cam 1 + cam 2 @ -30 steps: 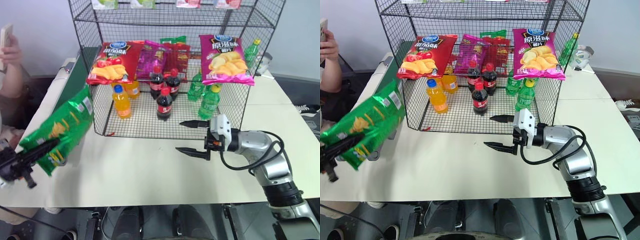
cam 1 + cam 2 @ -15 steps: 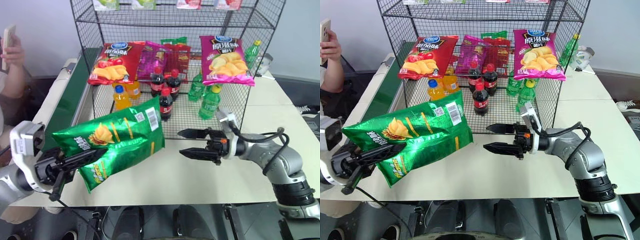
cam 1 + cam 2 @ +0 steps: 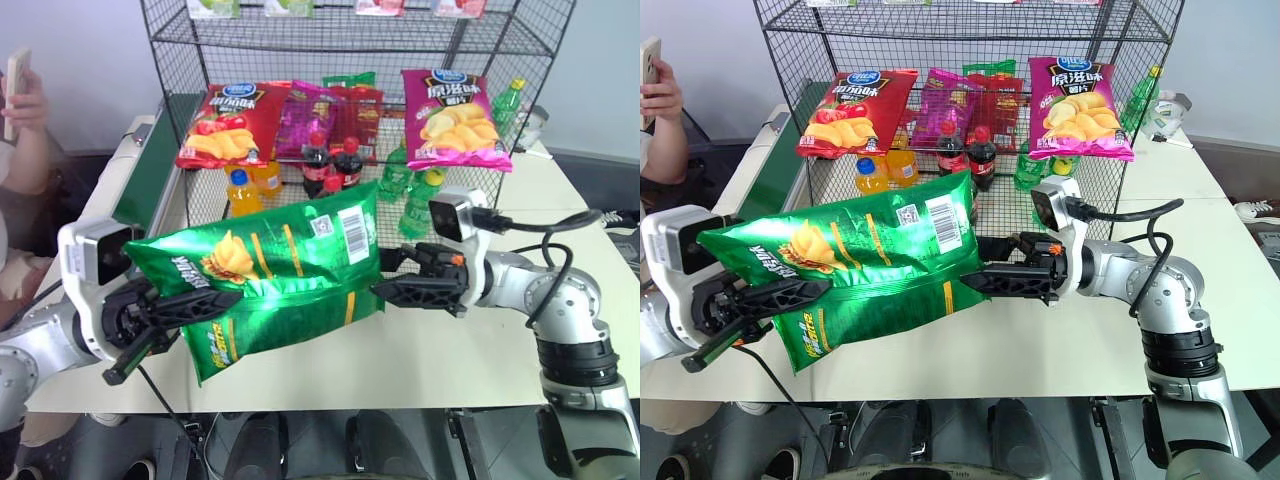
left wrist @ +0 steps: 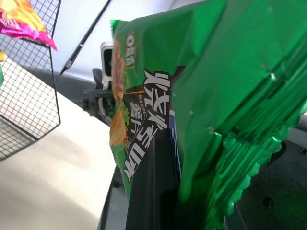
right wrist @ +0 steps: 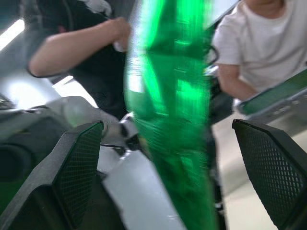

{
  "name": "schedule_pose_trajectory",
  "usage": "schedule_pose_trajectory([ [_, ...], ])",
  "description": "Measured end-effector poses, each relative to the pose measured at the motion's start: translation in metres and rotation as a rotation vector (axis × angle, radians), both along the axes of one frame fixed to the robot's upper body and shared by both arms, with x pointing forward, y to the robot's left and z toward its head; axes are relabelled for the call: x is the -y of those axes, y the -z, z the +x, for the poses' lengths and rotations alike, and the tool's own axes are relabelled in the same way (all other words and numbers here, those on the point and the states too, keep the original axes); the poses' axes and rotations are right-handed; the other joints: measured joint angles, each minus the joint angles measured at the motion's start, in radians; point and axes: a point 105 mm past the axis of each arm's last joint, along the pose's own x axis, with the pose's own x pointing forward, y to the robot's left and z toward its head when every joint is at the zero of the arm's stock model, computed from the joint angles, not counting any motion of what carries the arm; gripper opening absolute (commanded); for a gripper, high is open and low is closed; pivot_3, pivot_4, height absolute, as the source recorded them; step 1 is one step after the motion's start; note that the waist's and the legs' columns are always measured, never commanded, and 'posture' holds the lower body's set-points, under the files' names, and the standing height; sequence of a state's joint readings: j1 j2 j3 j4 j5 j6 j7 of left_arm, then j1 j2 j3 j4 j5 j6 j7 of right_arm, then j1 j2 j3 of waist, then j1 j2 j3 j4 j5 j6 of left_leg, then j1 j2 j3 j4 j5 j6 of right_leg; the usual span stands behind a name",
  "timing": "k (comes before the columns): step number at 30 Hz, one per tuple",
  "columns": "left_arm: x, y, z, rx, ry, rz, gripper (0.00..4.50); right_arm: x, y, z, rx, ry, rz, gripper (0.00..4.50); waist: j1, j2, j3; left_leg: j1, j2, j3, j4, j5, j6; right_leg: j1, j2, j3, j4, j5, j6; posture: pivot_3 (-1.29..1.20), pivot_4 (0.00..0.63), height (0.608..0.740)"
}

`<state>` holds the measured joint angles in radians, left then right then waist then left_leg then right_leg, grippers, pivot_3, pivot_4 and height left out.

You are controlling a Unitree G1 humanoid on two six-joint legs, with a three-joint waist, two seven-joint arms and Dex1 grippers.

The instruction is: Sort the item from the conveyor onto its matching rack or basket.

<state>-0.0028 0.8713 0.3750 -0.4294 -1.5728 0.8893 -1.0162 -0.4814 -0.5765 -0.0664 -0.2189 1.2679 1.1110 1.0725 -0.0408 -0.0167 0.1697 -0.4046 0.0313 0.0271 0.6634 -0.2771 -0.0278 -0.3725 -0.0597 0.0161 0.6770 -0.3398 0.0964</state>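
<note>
My left gripper has hold of the green crisp bag's lettered end (image 3: 188, 272), and that end must lie innermost on the rack. My right gripper should therefore grab the barcode end (image 3: 364, 276).
The item, a glossy green crisp bag (image 3: 280, 270), hangs lengthwise above the table's front with its barcode up. My left gripper (image 3: 215, 303) is shut on the bag's left end, one black finger lying across its front. In the left wrist view the bag (image 4: 216, 86) is pinched beside that finger (image 4: 153, 191). My right gripper (image 3: 985, 262) stands open at the bag's right end. In the right wrist view the bag (image 5: 172, 120) hangs between its fingers (image 5: 79, 177). The conveyor (image 3: 150, 180) runs along the left. The black wire rack (image 3: 470, 215) stands behind.
On the rack lie a red crisp bag (image 3: 222, 125) and a magenta crisp bag (image 3: 455, 118), with orange (image 3: 240, 190), cola (image 3: 335, 165) and green bottles (image 3: 415, 205) below. A person (image 3: 25, 110) holding a phone stands at the far left.
My left arm has swung the green bag from the left edge to the middle and laid it level. My right gripper rose, rolled, and now has its open fingers at the bag's right end.
</note>
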Motion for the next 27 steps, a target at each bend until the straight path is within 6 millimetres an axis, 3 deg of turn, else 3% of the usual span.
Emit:
schedule_pose_trajectory([
  [16,-0.001,0.013,0.014,-0.02,-0.075,-0.005,0.08,-0.013,0.011,-0.004,0.023,-0.021,-0.069,4.5,0.003,0.0,0.0,-0.001,0.0,0.0,0.0,0.0,0.0,-0.001,0.0,0.0,0.0,0.0,0.0,0.0,0.15,0.739],
  [20,0.002,0.017,0.015,-0.017,-0.073,0.007,0.0,-0.014,0.013,-0.003,0.023,-0.014,-0.077,3.2,0.003,0.0,0.0,-0.002,0.0,0.0,0.0,0.0,0.0,-0.001,0.0,0.0,-0.001,0.0,0.0,0.0,0.15,0.739],
  [26,0.003,0.021,0.018,-0.007,-0.08,0.024,0.0,-0.017,0.014,-0.002,0.017,-0.009,-0.075,0.13,0.002,0.0,0.0,-0.002,0.0,0.0,0.0,0.0,0.0,-0.001,0.0,0.0,-0.001,0.0,0.0,0.0,0.15,0.739],
  [27,0.003,0.021,0.018,-0.006,-0.079,0.023,0.0,-0.017,0.015,-0.002,0.018,-0.007,-0.075,0.13,0.002,0.0,0.0,-0.002,0.0,0.0,0.0,0.0,0.0,-0.001,0.0,0.0,-0.001,0.0,0.0,0.0,0.15,0.739],
])
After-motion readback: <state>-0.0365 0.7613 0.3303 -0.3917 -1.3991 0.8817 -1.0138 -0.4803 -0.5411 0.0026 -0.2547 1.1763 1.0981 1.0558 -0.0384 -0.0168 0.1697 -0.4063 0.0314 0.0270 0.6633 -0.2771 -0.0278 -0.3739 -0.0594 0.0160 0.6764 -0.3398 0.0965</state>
